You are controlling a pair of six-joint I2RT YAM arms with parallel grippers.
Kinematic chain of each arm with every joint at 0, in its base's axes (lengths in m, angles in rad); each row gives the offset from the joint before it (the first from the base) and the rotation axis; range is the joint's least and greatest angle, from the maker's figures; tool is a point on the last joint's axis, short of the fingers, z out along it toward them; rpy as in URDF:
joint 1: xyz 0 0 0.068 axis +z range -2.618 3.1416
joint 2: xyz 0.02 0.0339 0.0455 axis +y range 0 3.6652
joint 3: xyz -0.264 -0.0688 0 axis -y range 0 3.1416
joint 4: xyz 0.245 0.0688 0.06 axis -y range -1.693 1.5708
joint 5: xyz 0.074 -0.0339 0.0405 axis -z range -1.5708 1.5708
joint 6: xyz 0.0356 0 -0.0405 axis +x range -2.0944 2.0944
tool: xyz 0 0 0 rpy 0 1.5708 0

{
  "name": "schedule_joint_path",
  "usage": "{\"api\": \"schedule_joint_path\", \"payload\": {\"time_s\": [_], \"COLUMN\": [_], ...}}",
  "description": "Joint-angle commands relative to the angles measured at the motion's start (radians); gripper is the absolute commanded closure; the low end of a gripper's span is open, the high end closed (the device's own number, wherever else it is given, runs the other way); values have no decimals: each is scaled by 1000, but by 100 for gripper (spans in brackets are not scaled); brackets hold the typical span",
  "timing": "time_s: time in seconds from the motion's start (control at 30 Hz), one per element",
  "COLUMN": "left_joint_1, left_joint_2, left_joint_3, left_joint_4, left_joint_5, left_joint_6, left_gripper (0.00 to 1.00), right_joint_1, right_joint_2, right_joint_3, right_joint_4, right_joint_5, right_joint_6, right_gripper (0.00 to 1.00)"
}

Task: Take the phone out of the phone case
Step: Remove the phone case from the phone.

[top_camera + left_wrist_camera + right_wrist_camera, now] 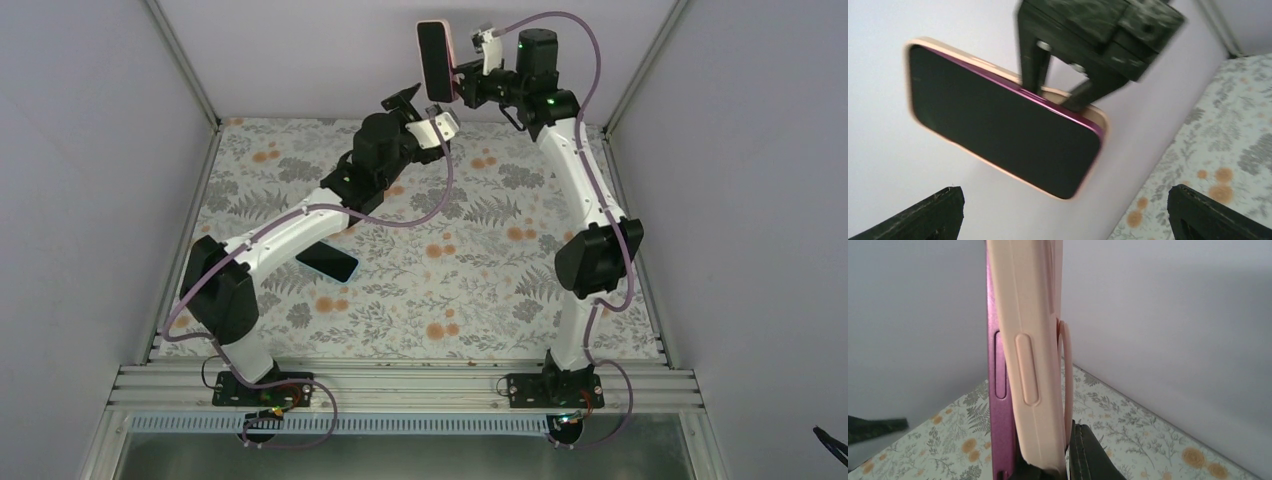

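Note:
My right gripper should stay still while my left gripper pulls the phone's lower end (441,92) away, because the purple phone edge (999,365) is clear of the pink case.
My right gripper (465,85) is raised at the back of the table, shut on a phone (436,62) in a pale pink case (453,42). In the right wrist view the purple phone edge (998,390) stands beside the pink case (1030,365), which has a ring (1067,385) on its back, all clamped at my right gripper (1058,471). In the left wrist view the dark phone screen (1003,125) faces me, with the case rim (1098,117) around it. My left gripper (422,112) is open and empty just below and left of the phone, as the left wrist view (1063,205) shows.
A second dark, flat phone-like object (328,261) lies on the floral table cover (480,280) under my left arm. White enclosure walls (90,150) stand on three sides; the held phone is close to the back wall.

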Motion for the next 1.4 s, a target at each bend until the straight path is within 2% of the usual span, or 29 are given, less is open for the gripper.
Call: {"api": "schedule_joint_path", "payload": {"time_s": [0.0, 0.33, 0.83, 0.97, 1.1, 1.17, 1.37], "left_joint_1": [8, 9, 59, 51, 41, 41, 58], "left_joint_2": [26, 173, 192, 224, 240, 240, 267], "left_joint_3": [31, 186, 199, 250, 241, 231, 235], "left_joint_4": [211, 111, 151, 125, 263, 360, 633], "left_joint_5": [-102, -69, -167, -189, -326, -383, -446], "left_joint_6": [-64, -148, -185, -183, -123, -47, 172], "left_gripper": [0, 0, 1, 2, 1, 1, 0], "right_joint_1": [-4, -5, 0, 4, 8, 8, 12], "right_joint_2": [16, 15, -18, -21, -30, -40, -55], "right_joint_3": [29, 12, -24, -39, -75, -103, -180], "right_joint_4": [52, 73, 87, 98, 111, 115, 144], "right_joint_5": [24, -7, -14, -28, -57, -69, -145], "right_joint_6": [60, 72, 80, 92, 117, 121, 144], "right_gripper": [97, 97, 97, 97, 97, 97, 97]}}
